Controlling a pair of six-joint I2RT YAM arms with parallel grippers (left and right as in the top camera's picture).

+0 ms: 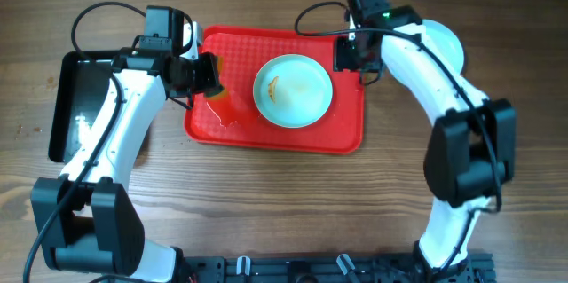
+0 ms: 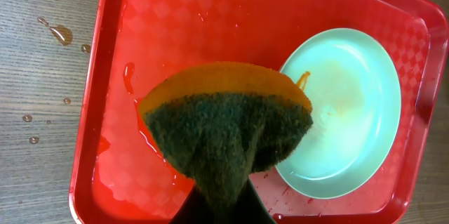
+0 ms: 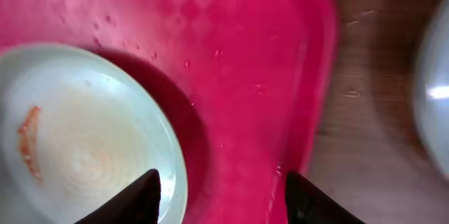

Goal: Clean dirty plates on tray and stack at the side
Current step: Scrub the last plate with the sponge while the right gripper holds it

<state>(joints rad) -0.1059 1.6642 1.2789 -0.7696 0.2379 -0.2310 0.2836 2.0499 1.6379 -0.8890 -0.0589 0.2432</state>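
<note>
The loose plate (image 1: 273, 82) has an orange smear on it, so my right gripper should hold the plate's near rim (image 1: 329, 77) while my left gripper scrubs the smear before stacking.
One plate (image 1: 293, 90), pale blue with an orange smear, lies on the red tray (image 1: 342, 132), right of its middle. My left gripper (image 1: 208, 74) is over the tray's left part, shut on a sponge (image 2: 224, 122) with an orange body and a dark green scouring face; the sponge hides the jaws (image 2: 224, 210). The plate (image 2: 347, 112) is just right of the sponge. My right gripper (image 1: 355, 52) is open and empty over the tray's right rim, its fingers (image 3: 224, 199) between the plate (image 3: 77, 147) and the rim. Another pale plate (image 1: 454, 45) lies beside the tray, partly hidden by the right arm.
A black glossy tray (image 1: 75, 106) lies at the left of the table, under the left arm. Water pools on the red tray's left part (image 2: 116, 175) and drops lie on the wood (image 2: 59, 34). The pale plate beside the tray shows blurred in the right wrist view (image 3: 435, 90).
</note>
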